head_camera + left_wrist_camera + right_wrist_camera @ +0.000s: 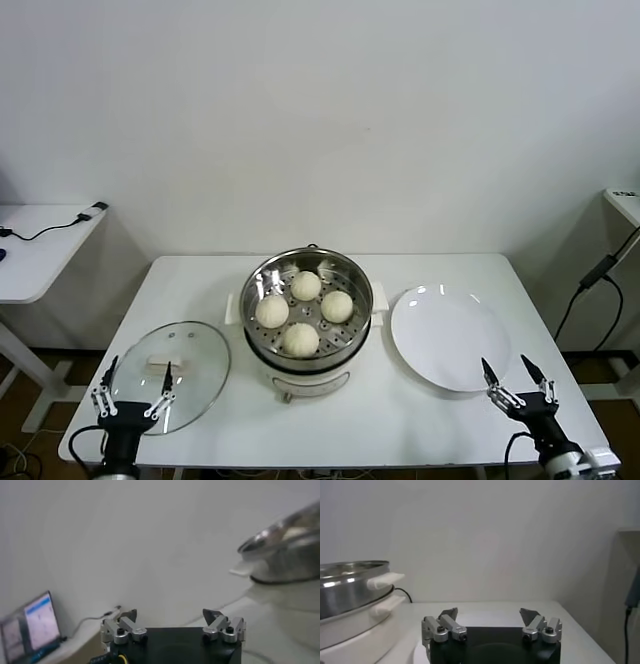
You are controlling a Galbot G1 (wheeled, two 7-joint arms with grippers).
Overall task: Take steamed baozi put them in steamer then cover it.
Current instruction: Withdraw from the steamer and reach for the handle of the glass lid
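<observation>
The baozi are in the steamer [305, 312] and the cover's white handle [165, 361] points up. My left gripper goes on to the handle before it closes there.
Several cream-white baozi [305, 311] sit inside the shiny steel steamer [262, 275] on its white pot base in the middle of the table. The steamer also shows in the left wrist view [285, 537] and the right wrist view [350, 582]. The clear glass cover [195, 352] with its white handle lies flat on the table to the steamer's left. My left gripper [138, 380] is open and empty at the table's front left, over the cover's near edge. My right gripper [515, 371] is open and empty at the front right.
An empty flat white plate [448, 335] lies right of the steamer, just beyond my right gripper. A white side desk [45, 245] with a cable stands at the far left. A laptop [30, 625] shows in the left wrist view.
</observation>
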